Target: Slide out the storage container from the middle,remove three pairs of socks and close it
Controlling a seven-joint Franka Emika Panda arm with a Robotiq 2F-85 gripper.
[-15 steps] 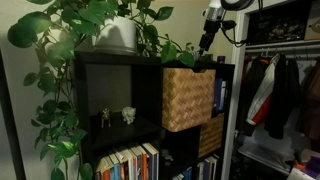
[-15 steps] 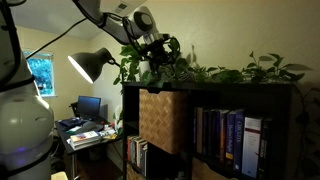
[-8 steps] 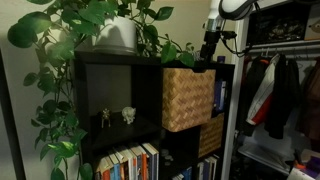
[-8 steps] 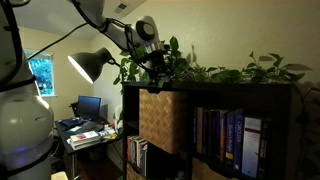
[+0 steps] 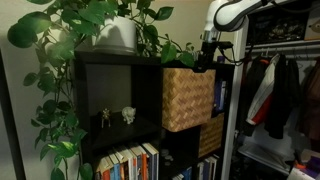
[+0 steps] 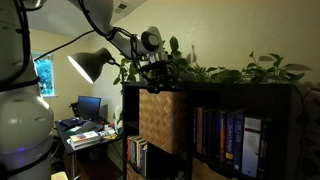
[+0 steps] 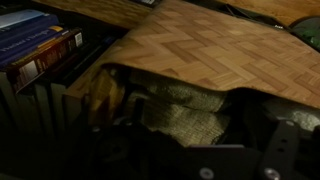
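Note:
The olive socks [image 7: 188,120] lie under my gripper's open fingers, which point down at them inside the container's woven side [image 7: 215,85]. My gripper should go on going down until it can close on the socks.
The storage container [image 5: 187,98] is a light tan wicker cube that sticks out forward from the black shelf's top row, seen in both exterior views [image 6: 160,120]. My gripper [image 5: 207,57] hangs just above its top front edge, fingers pointing down [image 6: 152,76]. The wrist view shows the container's woven wall [image 7: 210,45] at the top and part of its dark inside below the rim. The gripper [image 7: 200,155] is a dark shape at the bottom of that view, open with nothing in it.
Leafy plants [image 5: 95,25] and a white pot [image 5: 118,35] crowd the shelf top beside the gripper. A darker basket [image 5: 210,137] sits below, with books [image 6: 225,135], small figurines [image 5: 115,116], hanging clothes [image 5: 280,90] and a desk lamp [image 6: 90,65] around.
The gripper has come down from above the shelf to just over the container's open top. The container has not moved.

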